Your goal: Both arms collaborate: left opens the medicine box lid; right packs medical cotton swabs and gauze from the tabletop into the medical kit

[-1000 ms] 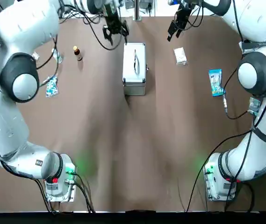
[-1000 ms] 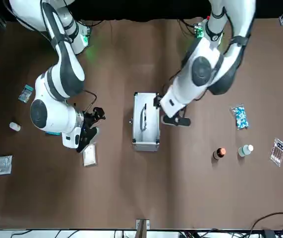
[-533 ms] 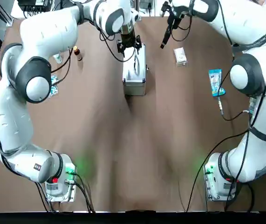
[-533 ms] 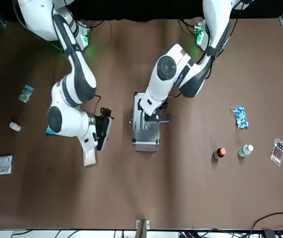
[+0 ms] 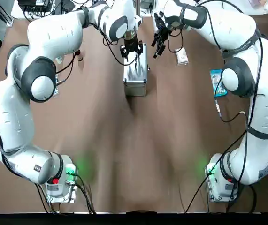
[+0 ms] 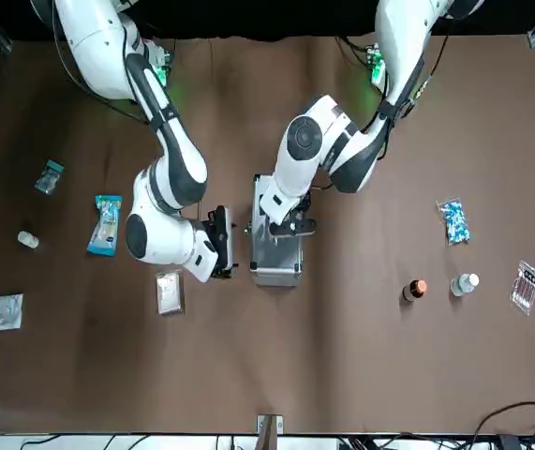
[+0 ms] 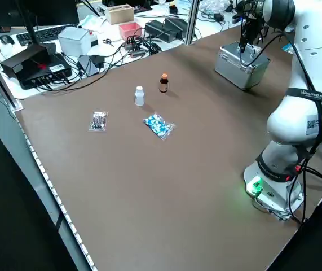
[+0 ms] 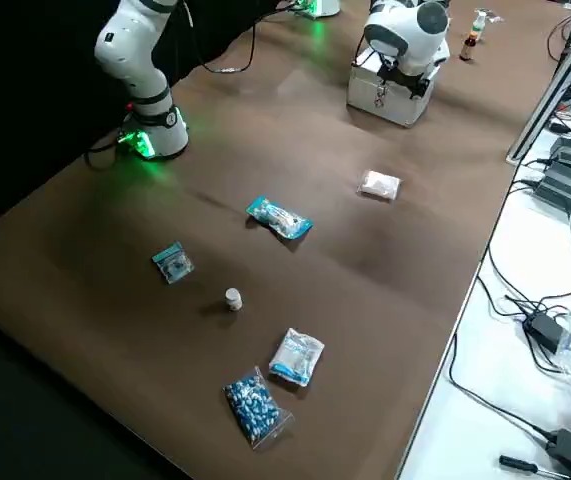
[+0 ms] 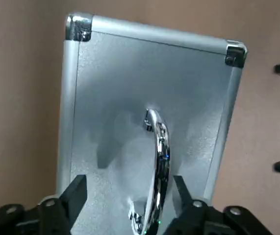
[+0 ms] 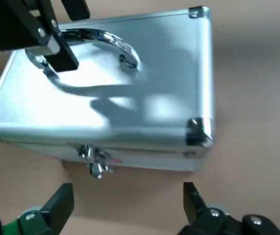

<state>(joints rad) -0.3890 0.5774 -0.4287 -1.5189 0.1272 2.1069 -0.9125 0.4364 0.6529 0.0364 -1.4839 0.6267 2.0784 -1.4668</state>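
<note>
My gripper will make the lid [image 6: 276, 256] hinge on the box's opposite edge and stand open when I pull its handle, because the box's latches [image 6: 248, 228] face my right gripper.
The silver medicine box [image 5: 135, 70] lies shut at the table's far middle, its lid [image 9: 110, 98] flat and the latches [image 10: 93, 157] facing my right arm. My left gripper [image 9: 129, 193] hangs just over the lid, open, with a finger on each side of the handle [image 9: 158, 156]. My right gripper [image 10: 126, 200] is open and empty, low beside the latch side [image 6: 220, 246]. The white gauze [image 5: 181, 56] lies on the table to the right of the box. The blue medical cotton swabs [image 5: 217, 82] lie farther right. The kit's inside is hidden.
On my left side stand a brown bottle [image 6: 417, 289] and a white bottle [image 6: 467, 283], with a speckled blue packet [image 6: 453, 221] and a blister pack [image 6: 526, 286]. At my far right lie a dark-blue pouch [image 8: 172, 263], a small bottle [image 8: 233, 298] and two packets [image 8: 295, 357].
My left gripper has swung in from beside the box and settled over its handle. My right gripper has moved from near the gauze to the box's latch side.
</note>
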